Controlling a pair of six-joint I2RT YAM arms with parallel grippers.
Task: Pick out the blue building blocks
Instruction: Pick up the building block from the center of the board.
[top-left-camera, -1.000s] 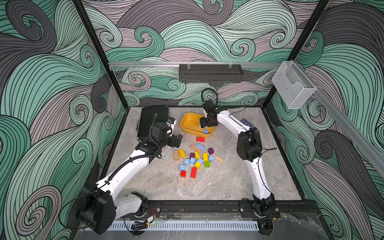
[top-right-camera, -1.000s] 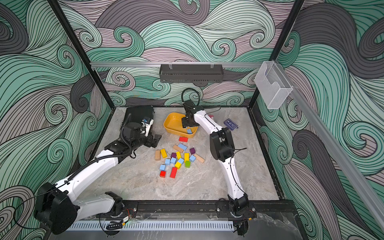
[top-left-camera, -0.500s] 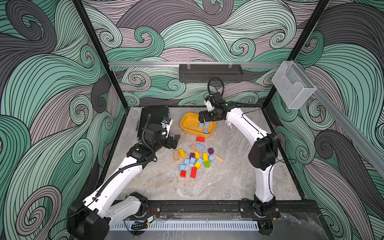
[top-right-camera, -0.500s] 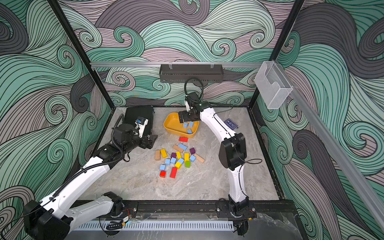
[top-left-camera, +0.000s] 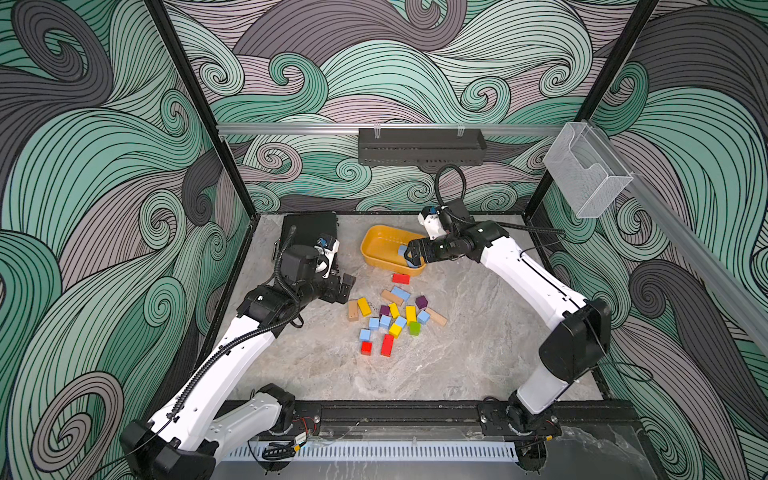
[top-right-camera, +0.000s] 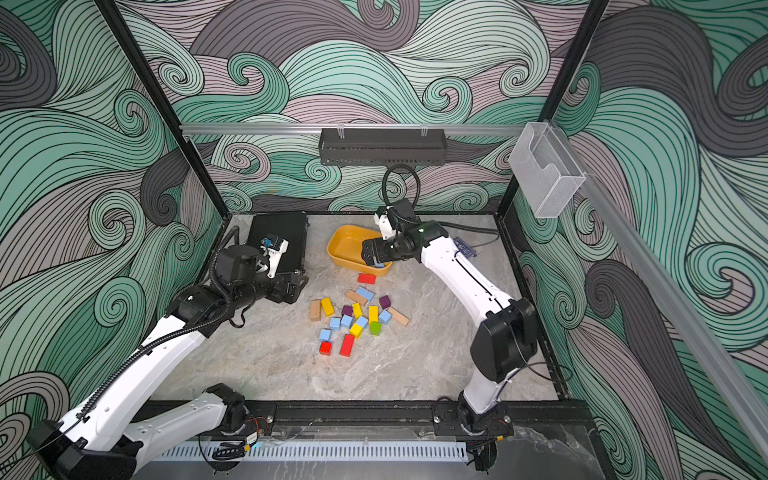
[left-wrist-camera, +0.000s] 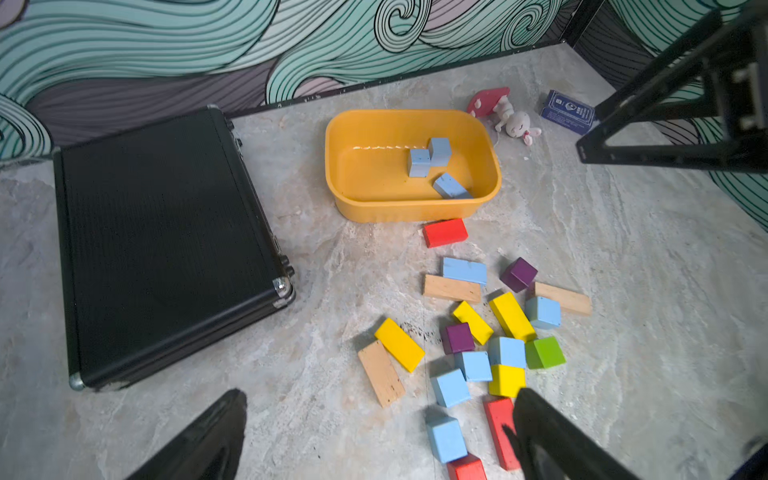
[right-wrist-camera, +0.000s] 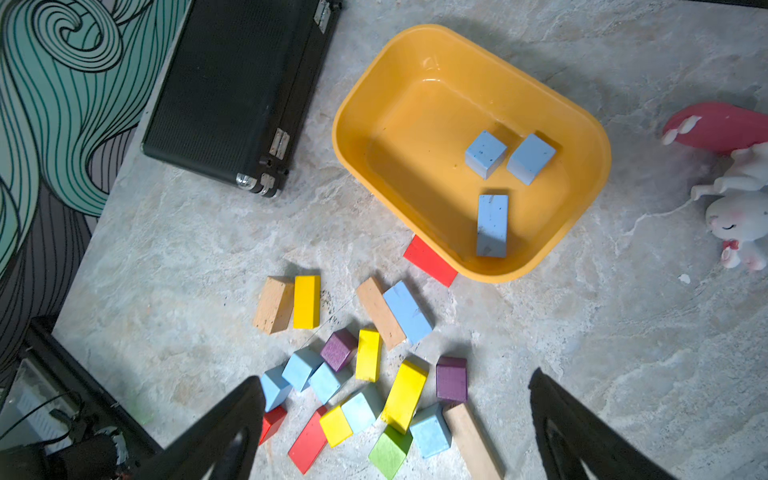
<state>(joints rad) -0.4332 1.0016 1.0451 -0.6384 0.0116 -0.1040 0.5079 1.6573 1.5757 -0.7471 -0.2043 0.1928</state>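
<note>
The blue block (top-left-camera: 365, 335) next to the red cube has space on opposite sides (top-left-camera: 376, 336) for my fingers, so I should keep moving my left gripper there until they are on either side of it.
Three blue building blocks (right-wrist-camera: 492, 225) lie inside the yellow bin (right-wrist-camera: 345, 124), the same three blocks (left-wrist-camera: 418, 162) showing in the left wrist view. Several more blue blocks (top-left-camera: 385, 321) sit loose in the mixed pile on the table, among them one long brick (top-left-camera: 400, 293). My right gripper (top-left-camera: 411, 255) hangs open and empty above the near right corner of the bin (top-left-camera: 368, 253). The left gripper (top-left-camera: 345, 286) is open and empty too, just left of the pile and high above the table.
Red, yellow, purple, green and bare wood blocks (top-left-camera: 387, 345) are mixed into the pile. A black case (top-left-camera: 309, 226) lies at the back left. A toy bunny with a red mushroom (left-wrist-camera: 515, 122) and a navy packet (left-wrist-camera: 567, 110) lie right of the bin.
My right gripper has opened, lifted out of the bin and drawn back toward its near right corner, leaving a blue block inside. The left gripper has moved up and to the left, away from the bin.
</note>
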